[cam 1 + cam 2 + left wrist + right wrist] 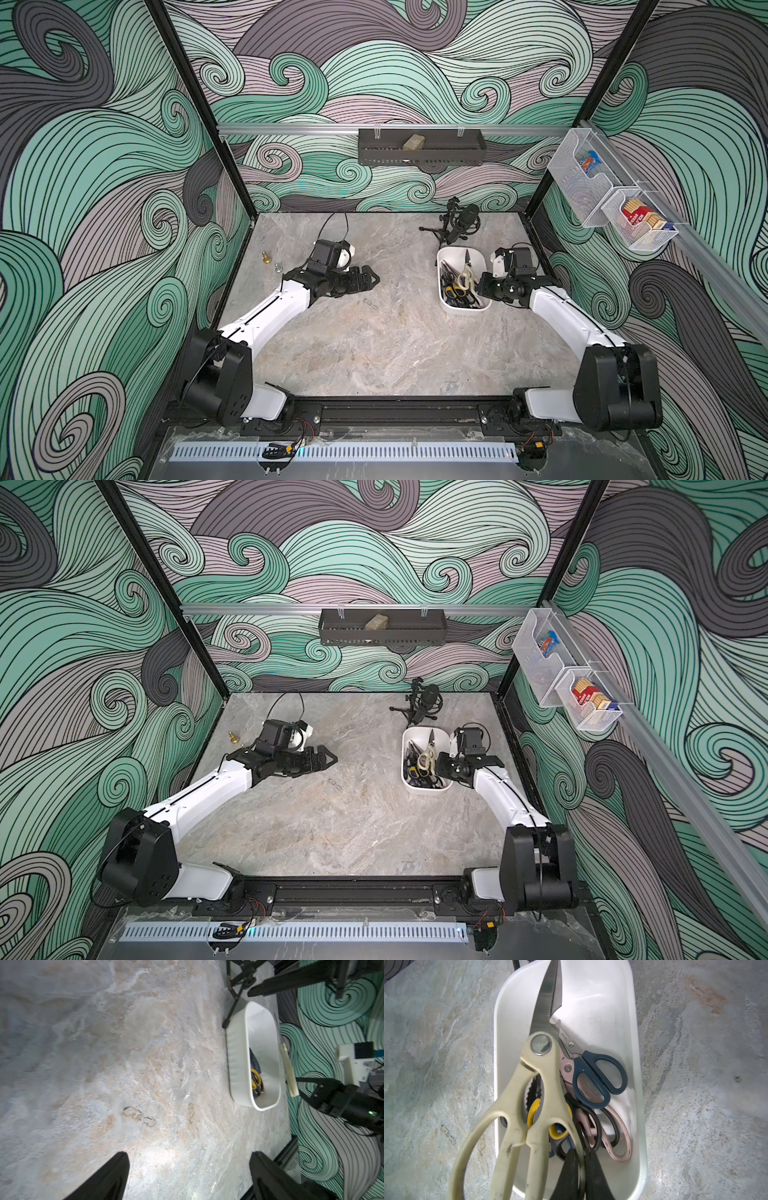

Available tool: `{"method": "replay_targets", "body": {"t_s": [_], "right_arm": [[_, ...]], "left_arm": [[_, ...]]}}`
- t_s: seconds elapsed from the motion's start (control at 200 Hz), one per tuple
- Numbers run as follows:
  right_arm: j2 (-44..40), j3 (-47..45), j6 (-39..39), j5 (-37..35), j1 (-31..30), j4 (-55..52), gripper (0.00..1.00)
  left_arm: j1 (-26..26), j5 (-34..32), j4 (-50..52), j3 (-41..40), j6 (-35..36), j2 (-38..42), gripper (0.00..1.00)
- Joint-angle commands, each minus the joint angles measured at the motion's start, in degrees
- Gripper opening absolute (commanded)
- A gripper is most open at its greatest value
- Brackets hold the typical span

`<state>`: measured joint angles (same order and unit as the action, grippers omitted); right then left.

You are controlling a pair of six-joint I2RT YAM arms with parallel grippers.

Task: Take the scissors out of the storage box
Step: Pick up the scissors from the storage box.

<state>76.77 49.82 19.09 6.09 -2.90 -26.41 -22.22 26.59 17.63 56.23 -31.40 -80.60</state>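
Observation:
The robot's right gripper has the cream scissors by a handle loop, far from the clear space [374,244] beside the left gripper, so the left gripper should grab the scissors' free handle loop [471,1144].
The white storage box [460,249] [424,729] [234,1059] [591,991] sits at the table's right side. It holds several scissors: a blue-handled pair [600,1076], a pink pair [618,1132], a yellow-black pair [556,1134] and a black pair [591,1122]. My right gripper [582,1153] [482,286] [442,766] is shut on one handle loop of the big cream scissors [537,1088] [465,278] [288,1070]. That pair is raised over the pile, blades pointing at the box's far end. My left gripper [189,1154] [372,279] [330,759] hovers open and empty over bare table left of the box.
A black microphone on a tripod [457,222] stands just behind the box. A small brass piece [264,256] and a small silver piece [277,268] lie at the table's left edge. A black perforated tray [419,156] and wire baskets [636,224] hang on the walls.

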Motion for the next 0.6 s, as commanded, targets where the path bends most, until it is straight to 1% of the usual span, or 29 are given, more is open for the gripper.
{"method": "replay_targets", "body": {"t_s": [0.0, 0.08, 0.15, 0.195, 0.24, 0.25, 0.385, 0.58, 0.595], "right_arm": [[-3.06, -0.28, 1.24, -1.14, -2.97, -0.1, 0.0], [-4.59, -0.42, 2.79, -3.19, -6.64, 0.02, 0.0], [-5.62, -0.33, 5.01, -5.19, -10.0, 0.26, 0.0], [-6.16, -0.3, 6.48, -6.41, -12.36, 0.81, 0.0], [-6.58, -0.29, 8.08, -7.57, -14.66, 1.67, 0.0], [-6.6, -0.26, 8.42, -7.73, -15.09, 1.82, 0.0], [-5.93, 0.34, 12.39, -9.47, -20.68, 4.83, 0.0], [-1.02, 4.32, 14.19, -10.33, -27.27, 7.11, 0.0], [-0.63, 4.73, 14.14, -10.36, -27.58, 7.2, 0.0]], "left_arm": [[-0.15, 15.53, -9.69, 0.14, -6.22, -0.53, 0.9], [-0.34, 21.32, -17.89, -1.36, -12.1, -0.53, 0.84], [-0.45, 22.44, -21.38, -1.87, -14.94, -0.53, 0.79], [-0.61, 21.75, -20.57, -1.34, -14.78, -0.53, 0.76], [-0.75, 20.88, -18.94, -0.73, -13.46, -0.53, 0.72], [-0.79, 20.63, -18.33, -0.52, -13.08, -1.76, 0.71], [-1.38, 19.02, -14.05, -0.6, -9.77, -1.93, 0.7], [-2.91, 19.55, -16.82, -4.55, -10.96, -1.32, 0.66], [-3.03, 19.51, -17.2, -4.87, -11.27, 0.33, 0.64]]}}
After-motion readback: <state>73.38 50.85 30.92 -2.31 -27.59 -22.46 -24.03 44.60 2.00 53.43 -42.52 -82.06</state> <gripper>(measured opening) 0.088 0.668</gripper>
